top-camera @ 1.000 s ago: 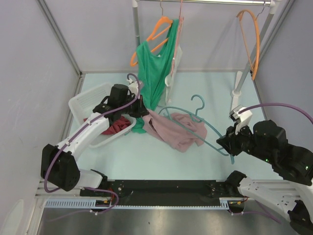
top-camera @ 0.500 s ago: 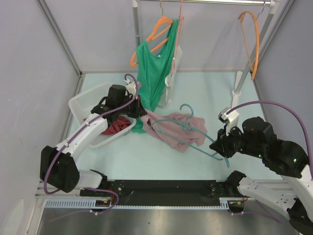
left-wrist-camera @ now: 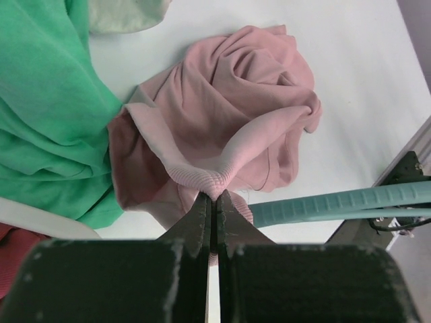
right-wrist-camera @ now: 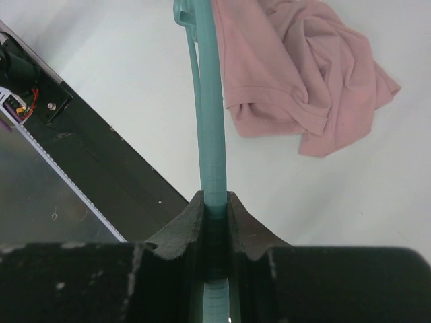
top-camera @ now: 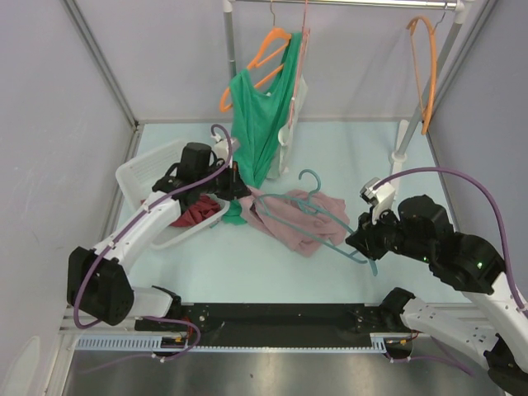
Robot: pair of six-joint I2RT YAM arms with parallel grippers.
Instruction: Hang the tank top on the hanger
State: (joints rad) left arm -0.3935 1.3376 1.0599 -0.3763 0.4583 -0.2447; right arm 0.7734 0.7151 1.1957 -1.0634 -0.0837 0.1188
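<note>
My left gripper should keep pulling the ribbed hem [left-wrist-camera: 210, 180] over the teal hanger's loose end [left-wrist-camera: 261, 213], which reaches under the hem, until the hanger's arm pokes through, and then let go.
The pink-mauve tank top [top-camera: 295, 221] lies crumpled on the table centre; it also shows in the left wrist view [left-wrist-camera: 222, 128] and the right wrist view [right-wrist-camera: 303, 74]. My left gripper [top-camera: 234, 190] is shut on a ribbed hem of the tank top [left-wrist-camera: 214, 196] at its left end. My right gripper [top-camera: 360, 244] is shut on the right arm of the teal hanger [top-camera: 318, 216], which it holds above the tank top, hook pointing to the back. The hanger bar runs between my right fingers [right-wrist-camera: 214, 202] and passes beside my left gripper [left-wrist-camera: 337, 202].
A white basket [top-camera: 144, 173] holding a dark red cloth [top-camera: 196, 214] stands at the left. A green tank top [top-camera: 260, 115] hangs on an orange hanger from the rack at the back. Another orange hanger [top-camera: 426, 70] hangs at the right by the rack post [top-camera: 404, 140].
My right gripper has moved left and a little toward the back with the hanger, bringing it over the tank top. My left gripper has stayed put on the fabric.
</note>
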